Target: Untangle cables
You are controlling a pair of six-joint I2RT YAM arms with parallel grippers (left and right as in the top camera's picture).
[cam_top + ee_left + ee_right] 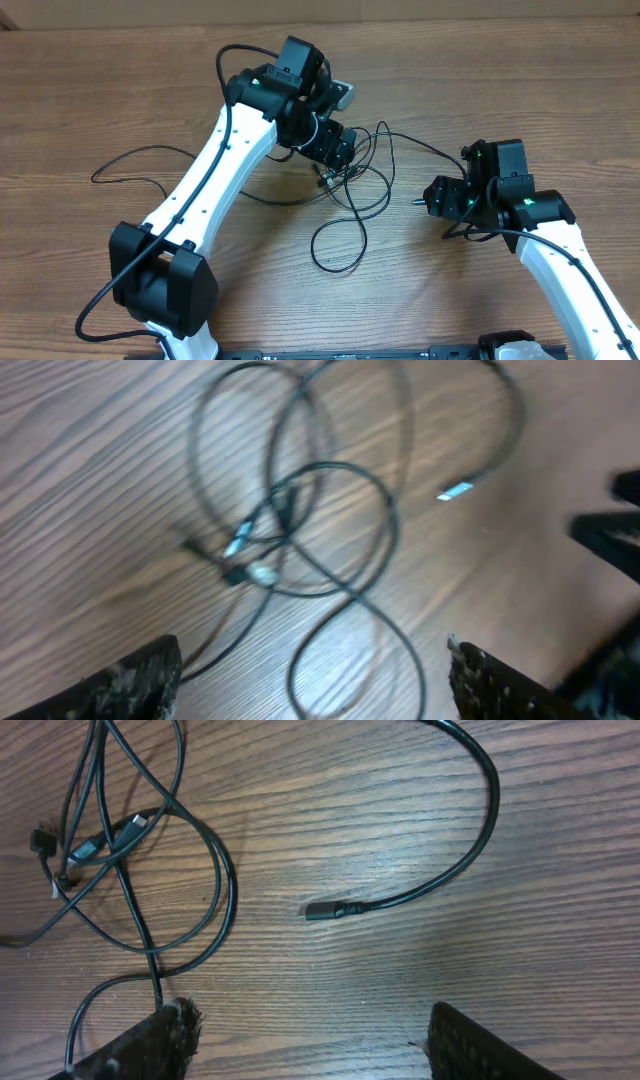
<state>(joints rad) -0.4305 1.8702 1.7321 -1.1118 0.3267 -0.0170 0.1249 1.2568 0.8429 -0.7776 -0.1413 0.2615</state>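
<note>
The black cord comes out of the knot (pixel 264 601) clear of the loose loop. My left gripper should keep moving down toward that cord (pixel 236 640) until its fingers close around the cord.
The thin black cables lie tangled on the wooden table, with a small knot (pixel 338 178) at the middle and a loose loop (pixel 340 243) in front of it. One cord trails far left (pixel 130 160). My left gripper (pixel 335 148) is open just behind the knot. The blurred left wrist view shows the knot (pixel 268 545) and a silver-tipped plug (pixel 457 490) ahead of the open fingers (pixel 312 682). My right gripper (pixel 430 196) is open and empty to the right of the tangle. In the right wrist view a free plug end (pixel 325 909) lies ahead of its fingers (pixel 310 1045), with the tangle (pixel 105 840) at upper left.
The wooden table (pixel 520 80) spans the whole view. The thicker black arm wires run along the left arm (pixel 225 70) and the right arm (pixel 480 232). The right gripper shows as a dark shape at the right edge of the left wrist view (pixel 612 540).
</note>
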